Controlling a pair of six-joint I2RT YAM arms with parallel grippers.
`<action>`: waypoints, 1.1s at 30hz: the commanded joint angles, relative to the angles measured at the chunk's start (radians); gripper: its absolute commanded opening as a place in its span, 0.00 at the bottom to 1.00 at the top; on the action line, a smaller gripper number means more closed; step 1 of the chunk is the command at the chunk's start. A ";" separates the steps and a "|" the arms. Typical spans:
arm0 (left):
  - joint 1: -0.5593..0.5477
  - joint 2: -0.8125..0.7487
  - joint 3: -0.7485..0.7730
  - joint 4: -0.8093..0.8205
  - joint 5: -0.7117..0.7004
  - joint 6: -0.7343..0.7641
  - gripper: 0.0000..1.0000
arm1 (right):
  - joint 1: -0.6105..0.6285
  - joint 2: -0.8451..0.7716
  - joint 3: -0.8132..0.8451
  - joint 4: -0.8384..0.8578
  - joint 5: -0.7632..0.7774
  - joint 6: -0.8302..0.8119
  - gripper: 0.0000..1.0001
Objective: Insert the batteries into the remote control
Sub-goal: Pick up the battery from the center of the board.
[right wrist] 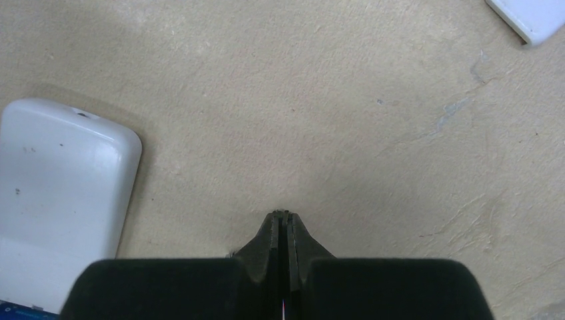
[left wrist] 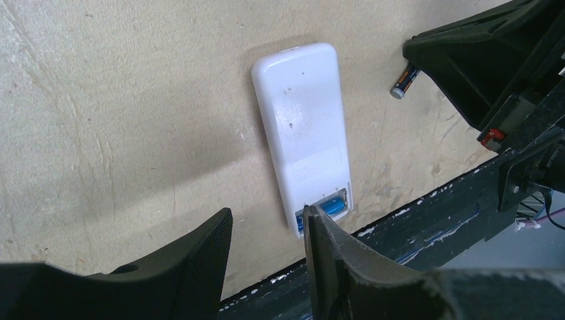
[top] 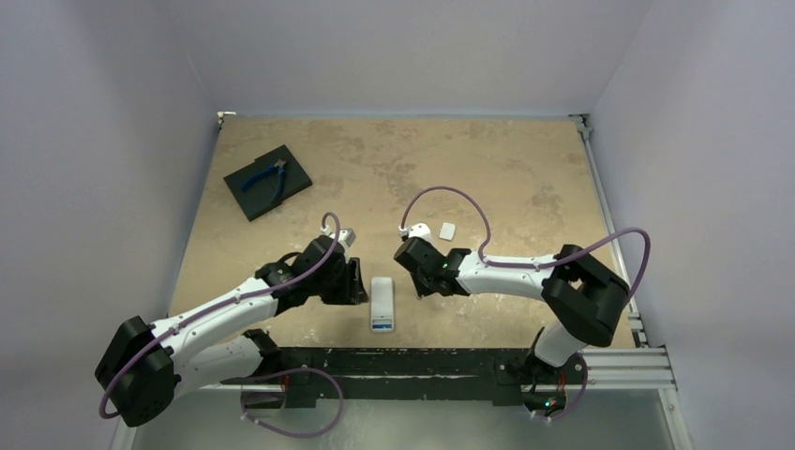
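My right gripper is shut and empty while the dark battery lies loose on the table by it, so I should move back, open and grip the battery by one end, keeping its loose end (left wrist: 398, 93) ahead.
The white remote control (top: 382, 303) lies back-up near the table's front edge, between my two grippers. Its battery compartment at the near end is uncovered, and a blue battery (left wrist: 331, 205) sits inside. A dark battery (left wrist: 404, 81) lies loose on the table beyond the remote (left wrist: 303, 127), right beside my right gripper's black body (left wrist: 480, 60). My left gripper (left wrist: 266, 217) is open just left of the remote's far end, nothing between its fingers. My right gripper (right wrist: 286, 215) is shut and empty over bare table, right of the remote (right wrist: 60, 193).
A small white cover piece (top: 448, 230) lies behind the right gripper, its corner showing in the right wrist view (right wrist: 530, 17). A black square pad (top: 267, 180) with blue-handled pliers (top: 267, 174) sits at the back left. The black rail (top: 441, 361) runs along the front edge.
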 commanded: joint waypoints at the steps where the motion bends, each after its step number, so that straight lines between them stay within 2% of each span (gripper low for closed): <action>1: -0.004 -0.004 0.027 0.017 0.017 0.023 0.43 | -0.006 -0.037 -0.034 -0.065 0.005 0.031 0.00; 20: -0.004 -0.004 0.023 0.029 0.025 0.027 0.43 | 0.000 -0.141 -0.148 -0.047 -0.076 0.074 0.00; 31: -0.004 -0.001 0.021 0.032 0.026 0.029 0.44 | 0.012 -0.213 -0.136 -0.089 -0.066 0.080 0.00; 33: -0.004 -0.001 0.022 0.030 0.027 0.028 0.44 | 0.013 -0.235 -0.128 -0.103 -0.061 0.073 0.02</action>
